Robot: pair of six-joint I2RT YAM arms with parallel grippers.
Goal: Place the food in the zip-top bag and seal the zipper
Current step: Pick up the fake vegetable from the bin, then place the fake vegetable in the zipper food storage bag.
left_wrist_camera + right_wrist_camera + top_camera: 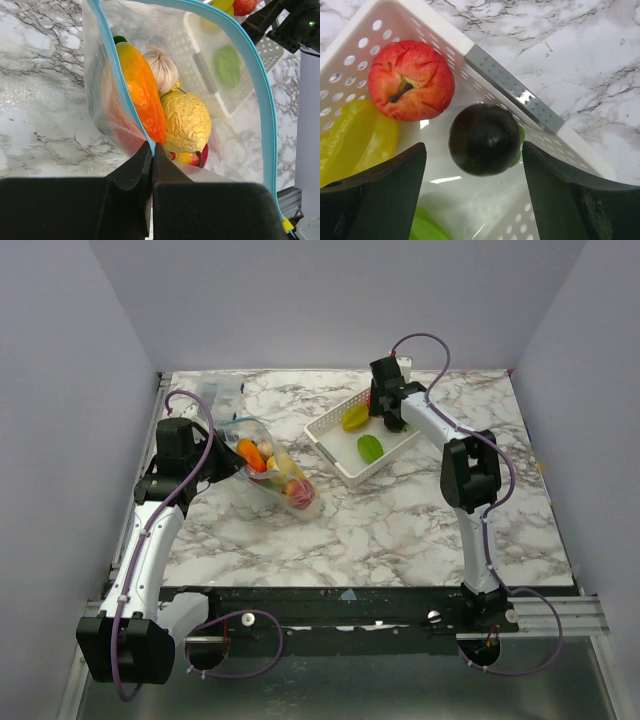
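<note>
A green edge [521, 134] sticks out a little, tight against the dark round piece [484, 139], so that green cap will come up too when I lift the dark round piece.
The clear zip-top bag [275, 472] lies on the left of the table, mouth toward the left arm. Its blue-green zipper [260, 90] stands apart, the mouth wide. Inside sit food pieces: an orange one [142, 90], a white garlic [162, 67], a bumpy yellow lemon [187, 120]. My left gripper [152, 150] is shut on the zipper strip at the near rim. My right gripper [474, 146] is open low inside the basket, its fingers on either side of a dark round piece [484, 139] without touching it. A red apple [412, 80] and a yellow piece [355, 140] lie beside it.
The white perforated basket [335, 455] stands at the back centre-right and also holds a green piece [370, 448]. A small clear box [222, 392] sits at the back left corner. Purple walls close the table on three sides.
</note>
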